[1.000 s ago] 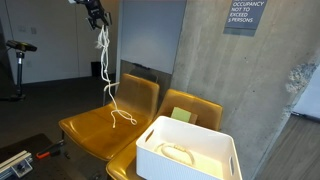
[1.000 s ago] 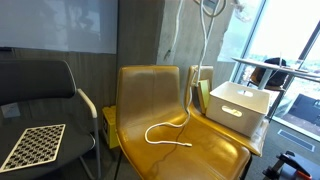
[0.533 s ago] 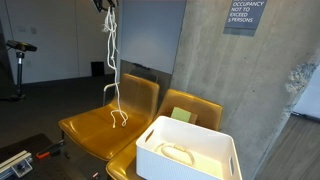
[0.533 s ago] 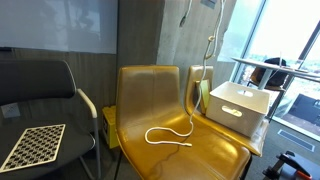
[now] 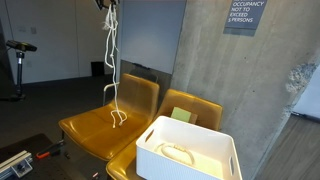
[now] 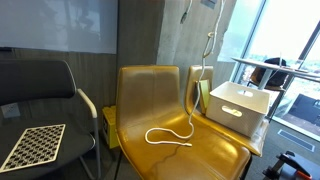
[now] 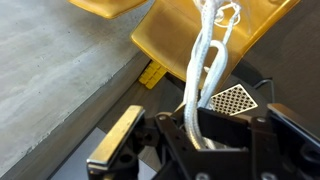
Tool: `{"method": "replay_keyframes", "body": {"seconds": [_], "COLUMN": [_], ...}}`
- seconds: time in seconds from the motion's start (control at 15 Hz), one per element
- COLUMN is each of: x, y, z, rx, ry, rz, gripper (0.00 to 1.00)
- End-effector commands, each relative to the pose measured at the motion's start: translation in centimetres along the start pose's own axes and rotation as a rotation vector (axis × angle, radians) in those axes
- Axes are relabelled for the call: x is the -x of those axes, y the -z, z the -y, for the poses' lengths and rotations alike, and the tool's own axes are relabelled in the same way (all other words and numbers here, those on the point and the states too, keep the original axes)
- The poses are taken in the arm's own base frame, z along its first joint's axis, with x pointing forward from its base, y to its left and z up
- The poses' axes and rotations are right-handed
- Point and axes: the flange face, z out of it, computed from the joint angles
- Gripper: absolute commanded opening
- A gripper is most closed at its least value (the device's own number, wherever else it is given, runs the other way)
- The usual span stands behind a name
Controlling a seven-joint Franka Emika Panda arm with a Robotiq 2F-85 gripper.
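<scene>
The white rope hangs a long way down from my gripper and its lower end (image 6: 165,137) is still on the chair, so I should drop the rope onto the yellow seat (image 6: 180,146) and grab the pile.
A white rope (image 5: 112,70) hangs from my gripper (image 5: 106,4), which is at the very top edge of an exterior view, high above a yellow chair (image 5: 100,125). The rope's lower end rests in a loop on the yellow seat (image 6: 168,135). In the wrist view my gripper (image 7: 198,130) is shut on the white rope (image 7: 205,60), whose strands run down toward the yellow chair (image 7: 190,25) below. In the exterior view with the window, the gripper is out of frame; only the rope (image 6: 205,60) shows.
A white bin (image 5: 190,150) with another white rope inside sits on the neighbouring yellow chair (image 5: 195,105); it also shows by the window (image 6: 238,105). A black chair (image 6: 40,95) with a checkered board (image 6: 32,145) stands beside. A concrete wall (image 5: 240,80) is behind.
My gripper has risen with the rope from about a second ago, lifting most of it off the seat. Little has changed in the last half second.
</scene>
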Motion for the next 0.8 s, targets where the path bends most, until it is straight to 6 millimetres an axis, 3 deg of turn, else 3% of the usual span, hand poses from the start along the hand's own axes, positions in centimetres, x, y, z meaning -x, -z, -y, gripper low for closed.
{"method": "replay_keyframes", "body": {"seconds": [0.0,0.07,0.13,0.27,0.33,0.4,0.53,0.6,0.73], "x": [0.0,0.2,0.4,0.7,0.8,0.9,1.1,1.2,1.5], "y": [0.8,0.9,1.0,1.3,1.4,1.6,1.7,1.7,1.2], "z": [-0.5,-0.6,-0.7,-0.8,-0.8,-0.9,-0.9,-0.9,-0.8], "rx": [0.021,0.023,0.026,0.030,0.030,0.032,0.027,0.025,0.015], "ry": [0.002,-0.001,-0.005,-0.008,-0.009,-0.012,-0.016,-0.018,-0.018], "rz": [0.040,0.052,0.066,0.090,0.099,0.105,0.121,0.129,0.165], "gripper": [0.08,0.17,0.33,0.47,0.34,0.12,0.08,0.01,0.00]}}
